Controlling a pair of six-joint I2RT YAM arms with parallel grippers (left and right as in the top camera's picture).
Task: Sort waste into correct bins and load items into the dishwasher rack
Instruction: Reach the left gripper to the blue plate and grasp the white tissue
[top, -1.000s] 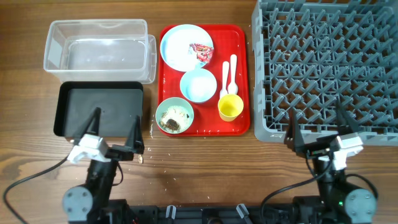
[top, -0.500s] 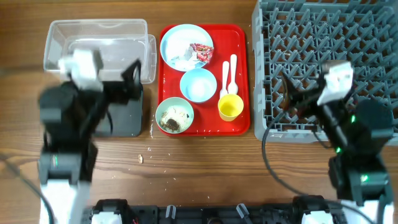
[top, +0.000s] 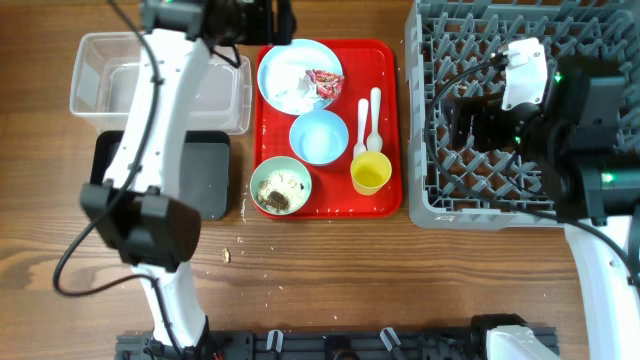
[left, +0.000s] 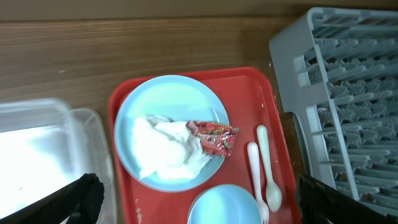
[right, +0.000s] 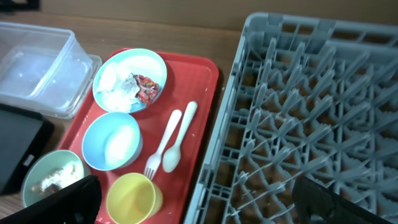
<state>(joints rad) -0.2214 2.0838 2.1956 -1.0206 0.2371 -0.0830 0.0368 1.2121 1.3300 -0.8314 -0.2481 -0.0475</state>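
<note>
White tissue and the wrapper (top: 309, 88) are lying over the pale blue plate, so my right gripper needs to wait while my left gripper puts both into the clear tub (top: 219, 98).
The red-printed wrapper (top: 322, 83) lies crumpled on the pale blue plate (top: 298, 75). Below it sit the blue bowl (top: 319, 136), the green bowl (top: 280, 186) with food scraps, the yellow cup (top: 370, 172), and the white spoon (top: 375, 108) and fork (top: 362, 120). My left gripper (left: 200, 202) hangs open high over the plate (left: 168, 130) and wrapper (left: 212, 135), holding nothing. Over the left part of the grey rack (top: 530, 100) my right gripper (right: 202, 202) is open and empty. The clear tub (top: 160, 85) and black tray (top: 205, 175) lie at the left.
All the dishes rest on a flat red serving tray (top: 390, 60) between the bins and the rack. A few crumbs (top: 228, 255) lie on the wooden table in front of the black tray. My left arm crosses over the tub and black tray.
Both arms have risen from the table's front edge and swung toward the back: the left to above the plate, the right to above the rack. Both grippers stayed open.
</note>
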